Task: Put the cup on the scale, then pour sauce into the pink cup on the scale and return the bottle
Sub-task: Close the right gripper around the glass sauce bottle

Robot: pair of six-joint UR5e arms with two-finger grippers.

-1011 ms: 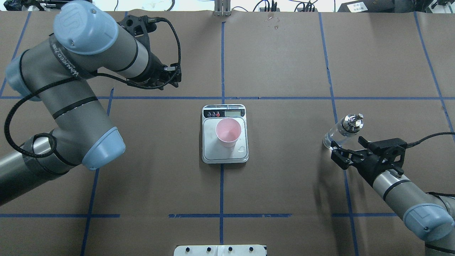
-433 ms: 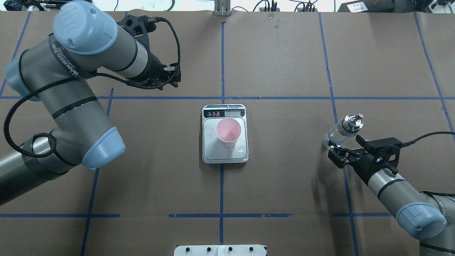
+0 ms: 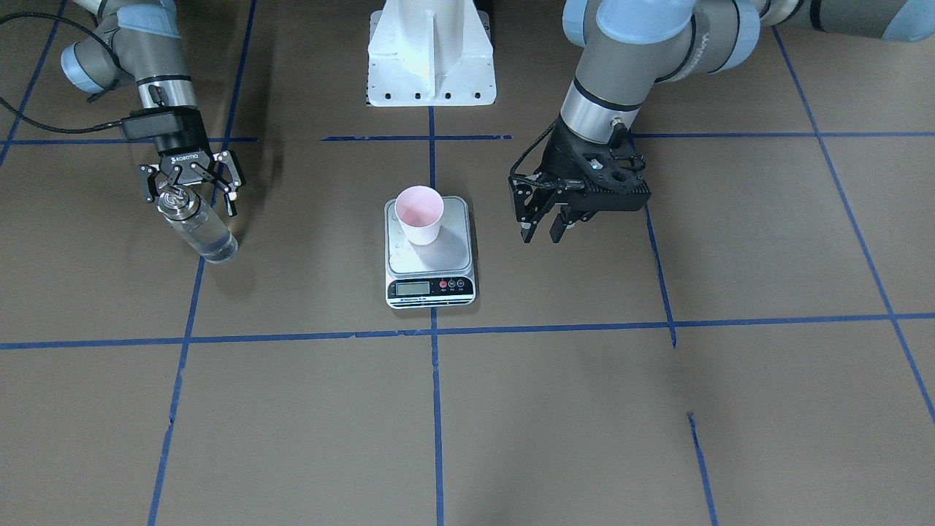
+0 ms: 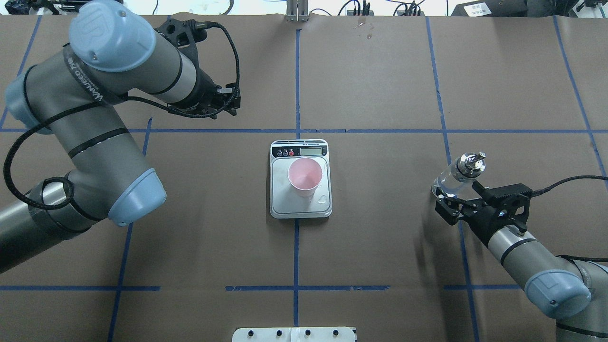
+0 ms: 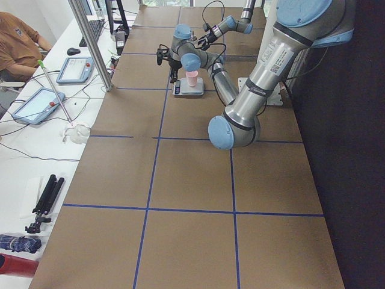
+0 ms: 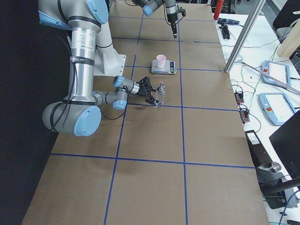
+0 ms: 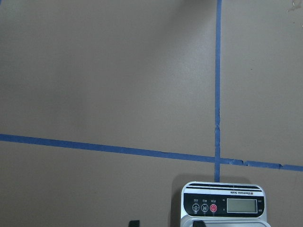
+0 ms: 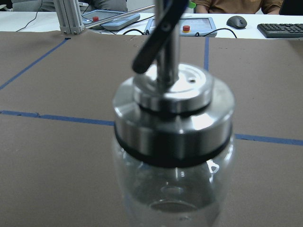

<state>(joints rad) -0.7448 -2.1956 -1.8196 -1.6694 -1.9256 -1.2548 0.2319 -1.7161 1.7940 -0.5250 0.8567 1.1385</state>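
Observation:
I expect the metal collar [image 3: 179, 204] to stay on when I tilt the clear glass bottle to pour, because a slim spout [image 8: 168, 56] rises from the collar.
The pale pink cup [image 4: 304, 176] stands upright on the silver scale [image 4: 280, 199] at the table's middle, also seen as cup [image 3: 419, 214] on scale [image 3: 456, 248]. The clear glass bottle [image 4: 458, 173] with its metal collar [image 8: 173, 123] stands on the table to the right, holding clear sauce [image 3: 208, 237]. My right gripper [image 3: 191, 191] is open just behind the bottle, with a finger out to each side of its top and not gripping it. My left gripper [image 3: 540, 230] hangs open and empty beyond the scale's left side.
Blue tape lines [image 4: 297, 80] divide the brown table. The robot's white base [image 3: 431, 51] sits at the near edge. Tablets, cables and a seated person [image 5: 18, 42] occupy the white bench beyond the far edge. Small wet marks [image 4: 324, 199] show on the table near its far edge.
My right gripper has moved left, closing in on the bottle while staying open. The left arm has stayed still. Cup, scale and bottle have not moved.

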